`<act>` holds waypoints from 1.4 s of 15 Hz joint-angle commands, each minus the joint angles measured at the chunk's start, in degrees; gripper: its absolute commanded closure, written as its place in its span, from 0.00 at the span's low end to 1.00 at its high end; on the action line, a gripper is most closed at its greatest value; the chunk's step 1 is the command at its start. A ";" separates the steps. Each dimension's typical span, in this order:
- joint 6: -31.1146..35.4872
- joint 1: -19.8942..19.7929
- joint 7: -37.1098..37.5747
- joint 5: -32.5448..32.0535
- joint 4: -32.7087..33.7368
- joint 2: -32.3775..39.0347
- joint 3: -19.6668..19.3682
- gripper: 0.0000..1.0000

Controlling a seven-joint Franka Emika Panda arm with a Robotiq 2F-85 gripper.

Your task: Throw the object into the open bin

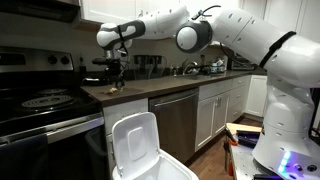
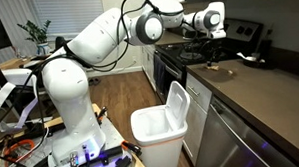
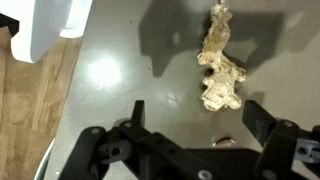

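Next, my gripper moves before it closes, because the object [image 3: 217, 55] lies ahead of my gripper's open fingers and off their middle. The object should have its wide near end [image 3: 221, 92] under my gripper first.
The object [image 3: 220, 62] is a pale tan, crumpled scrap lying on the grey countertop [image 3: 130, 80]. In the wrist view it lies just ahead of my gripper [image 3: 195, 125], closer to the right finger. The gripper is open and empty, and hovers low over the counter. In both exterior views the gripper [image 1: 115, 72] [image 2: 211, 53] points down above the counter's edge, with the scrap a faint speck [image 1: 113, 88] under it. The open bin [image 1: 140, 150] [image 2: 161, 128] is white, stands on the floor below the counter, and has its lid raised. Part of it shows in the wrist view [image 3: 55, 25].
A tiny pale crumb [image 3: 226, 141] lies on the counter between the fingers. A black stove [image 1: 45, 100] stands beside the counter. A dark dishwasher front [image 1: 178, 120] is behind the bin. Clutter [image 1: 210, 66] sits by the sink further along. The floor is wood [image 3: 25, 110].
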 commanded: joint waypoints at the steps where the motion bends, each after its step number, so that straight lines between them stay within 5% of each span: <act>1: -0.64 -1.36 -1.10 2.50 1.57 0.83 2.28 0.00; 2: -0.67 -1.39 -1.14 2.72 1.63 0.91 2.54 0.00; 4: -0.76 -1.31 -1.16 2.61 1.99 1.30 2.96 0.26; 8: -0.62 -1.06 -0.81 1.85 2.54 2.18 3.31 0.54; 9: -0.43 -1.03 -0.82 1.66 2.65 2.47 3.26 0.40; 10: -0.45 -1.03 -0.92 1.60 2.75 2.63 3.27 0.16; 11: -0.33 -1.08 -1.01 1.57 2.94 2.91 3.25 0.20; 12: -0.20 -1.14 -1.04 1.57 3.19 3.20 3.24 0.50; 13: -0.11 -1.16 -0.98 1.58 3.43 3.46 3.22 0.11; 17: -0.33 -1.20 -0.97 1.42 3.97 3.87 3.09 0.00; 21: 0.18 -1.21 -0.61 1.17 5.05 4.50 2.78 0.00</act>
